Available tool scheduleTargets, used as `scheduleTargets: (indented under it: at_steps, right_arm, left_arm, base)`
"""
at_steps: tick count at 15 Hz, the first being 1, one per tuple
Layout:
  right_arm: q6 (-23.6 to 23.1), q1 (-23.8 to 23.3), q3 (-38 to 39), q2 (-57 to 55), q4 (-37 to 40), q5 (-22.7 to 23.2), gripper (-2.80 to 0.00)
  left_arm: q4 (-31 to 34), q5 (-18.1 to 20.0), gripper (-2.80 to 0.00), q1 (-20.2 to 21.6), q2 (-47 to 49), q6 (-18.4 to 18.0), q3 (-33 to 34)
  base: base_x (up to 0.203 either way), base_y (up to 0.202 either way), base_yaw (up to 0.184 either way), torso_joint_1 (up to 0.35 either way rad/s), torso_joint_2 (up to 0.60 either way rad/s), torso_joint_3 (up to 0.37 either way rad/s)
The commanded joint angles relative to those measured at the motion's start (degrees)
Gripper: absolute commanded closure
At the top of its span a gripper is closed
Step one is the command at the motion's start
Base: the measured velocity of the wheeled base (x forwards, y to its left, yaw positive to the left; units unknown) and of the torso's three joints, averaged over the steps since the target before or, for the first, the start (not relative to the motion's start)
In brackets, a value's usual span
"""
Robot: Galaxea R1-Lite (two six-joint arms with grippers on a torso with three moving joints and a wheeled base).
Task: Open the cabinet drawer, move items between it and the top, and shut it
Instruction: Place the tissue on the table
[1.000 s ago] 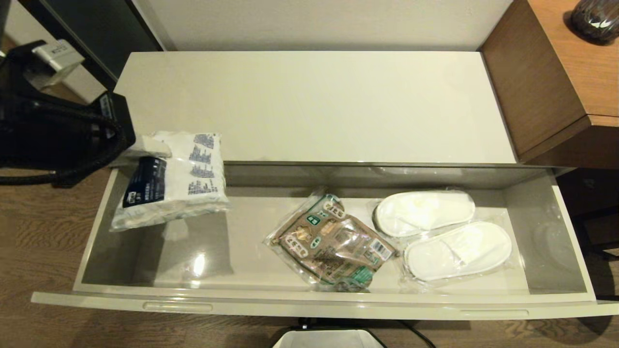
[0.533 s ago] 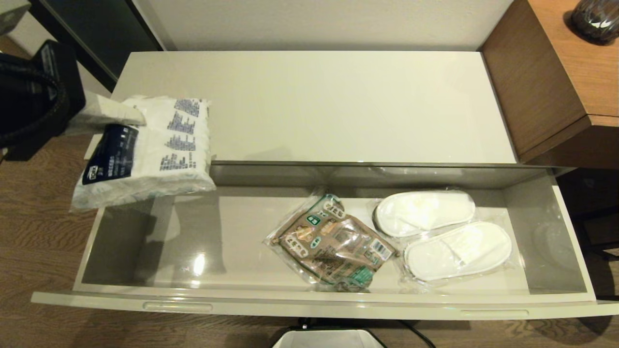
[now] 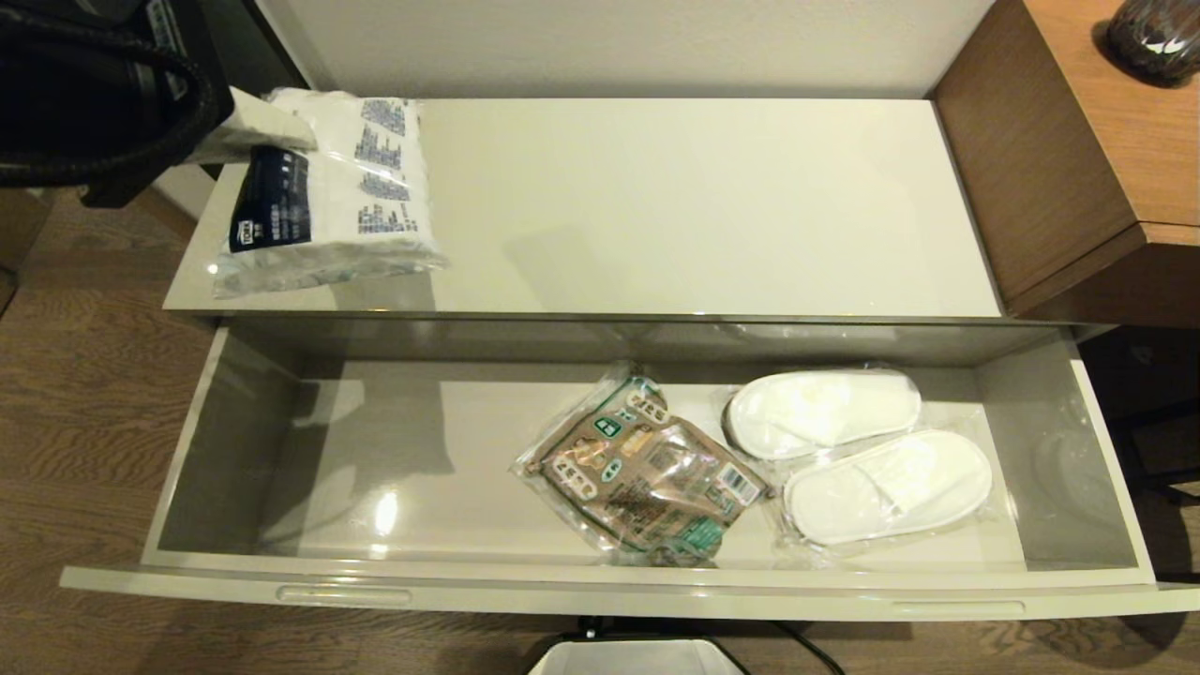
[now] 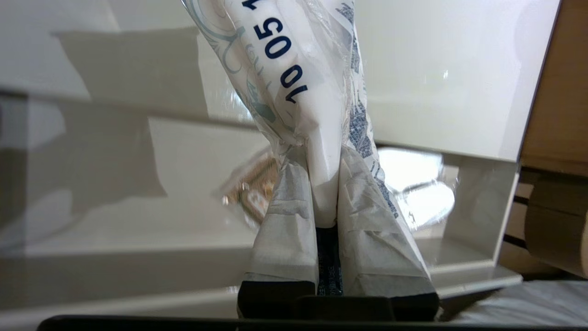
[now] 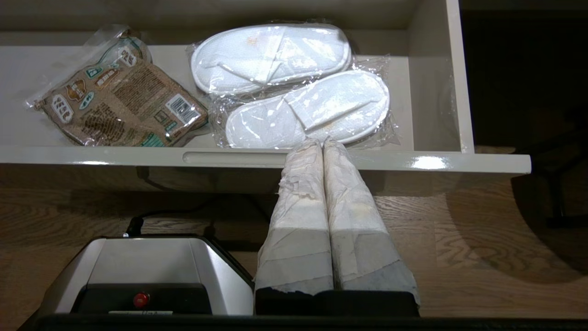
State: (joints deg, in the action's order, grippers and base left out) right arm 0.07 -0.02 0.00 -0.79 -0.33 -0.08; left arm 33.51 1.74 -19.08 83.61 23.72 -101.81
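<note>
The white packet (image 3: 366,186) is over the cream top, with clear space (image 3: 484,208) beside it. My left gripper goes on inward and down until the packet rests there before it lets go.
The cabinet drawer (image 3: 600,591) stands pulled fully out below the cream top (image 3: 675,206). My left gripper (image 3: 262,131) is shut on one end of the small white packet (image 3: 328,197) with blue and dark print, holding it over the top's left end. In the left wrist view the packet (image 4: 294,69) runs out from between the taped fingers (image 4: 285,207). The wrapped white slippers (image 3: 858,455) lie in the drawer's right part. My right gripper (image 5: 323,142) is shut on nothing, low in front of the drawer's front panel (image 5: 138,156), near the slippers (image 5: 294,87).
A brown-and-green printed packet (image 3: 642,473) lies mid-drawer beside the slippers. A brown wood desk (image 3: 1078,159) with a dark vase (image 3: 1153,37) adjoins the top's right end. A wall backs the top. The robot base (image 5: 151,266) sits on the wood floor before the drawer.
My left gripper has carried the white packet up from the drawer's left end and back over the top's left end. The slippers and brown packet have not moved.
</note>
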Motion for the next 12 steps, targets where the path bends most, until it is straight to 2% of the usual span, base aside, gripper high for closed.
scheduleTargets:
  at_steps: [1,4,8,9,10,11,12]
  right_arm:
    - [0.0,0.0,0.1,0.0,0.0,0.0,0.0]
    - [0.0,0.0,0.1,0.0,0.0,0.0,0.0]
    - [0.0,0.0,0.1,0.0,0.0,0.0,0.0]
    - [0.0,0.0,0.1,0.0,0.0,0.0,0.0]
    - [0.0,0.0,0.1,0.0,0.0,0.0,0.0]
    - [0.0,0.0,0.1,0.0,0.0,0.0,0.0]
    - [0.0,0.0,0.1,0.0,0.0,0.0,0.0]
  left_arm:
    - [-1.3,-0.8,0.0,0.6,8.6,-2.2,-5.6]
    - [-11.6,-4.0,0.0,1.2,20.8,-7.7,-8.2]
    - [-23.6,-11.4,0.0,1.3,31.9,-9.7,-8.8]
    - [-25.4,-14.2,0.0,1.4,33.5,-10.1,-8.9]
    - [-25.9,-15.3,0.0,1.5,33.9,-10.3,-8.9]
    - [-26.0,-15.3,-2.8,1.5,33.9,-10.2,-8.9]
    - [-26.2,-14.8,-2.8,1.7,33.6,-10.2,-8.9]
  base:
    - [0.0,0.0,0.0,0.0,0.0,0.0]
    - [0.0,0.0,0.0,0.0,0.0,0.0]
    - [0.0,0.0,0.0,0.0,0.0,0.0]
    - [0.0,0.0,0.0,0.0,0.0,0.0]
    - [0.0,0.0,0.0,0.0,0.0,0.0]
    - [0.0,0.0,0.0,0.0,0.0,0.0]
    - [0.0,0.0,0.0,0.0,0.0,0.0]
